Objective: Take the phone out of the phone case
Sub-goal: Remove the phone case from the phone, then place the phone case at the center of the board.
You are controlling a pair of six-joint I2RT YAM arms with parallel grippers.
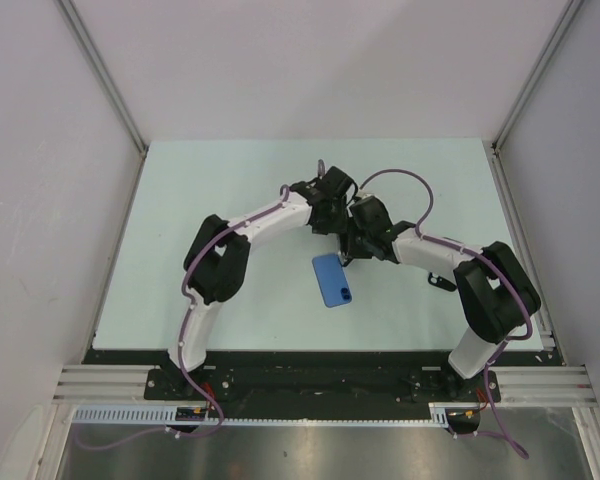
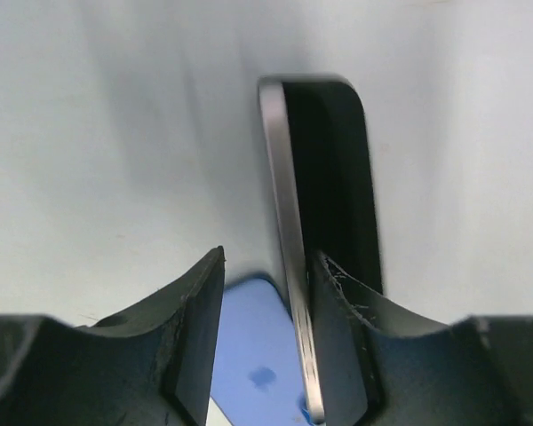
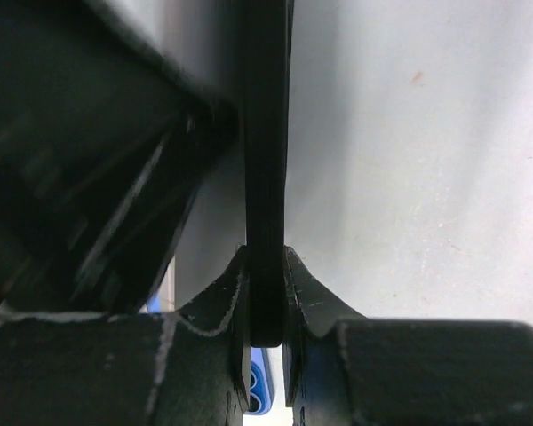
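Note:
The phone's silvery edge (image 2: 290,209) is between my left gripper's fingers. My right gripper keeps holding the black phone case (image 2: 334,173), next pulls it away and lets go of it lying flat.
Both grippers meet above the middle of the table. My right gripper (image 1: 358,238) (image 3: 266,266) is shut on the edge of the thin black phone case (image 3: 266,142), held on edge in the air. In the left wrist view the phone (image 2: 289,195) shows as a silvery edge standing upright, with the black case (image 2: 338,177) right behind it. My left gripper (image 1: 332,205) (image 2: 266,266) is open. The phone's edge rests against the inner face of its right finger (image 2: 342,337); the left finger (image 2: 195,328) stands apart. The phone's white back is hidden.
A blue-backed phone (image 1: 332,280) lies flat on the pale table (image 1: 210,200) just below the grippers; it shows in the left wrist view (image 2: 249,355) and the right wrist view (image 3: 259,390). The left gripper's dark body (image 3: 89,133) fills the right wrist view's left side. Grey walls enclose the table.

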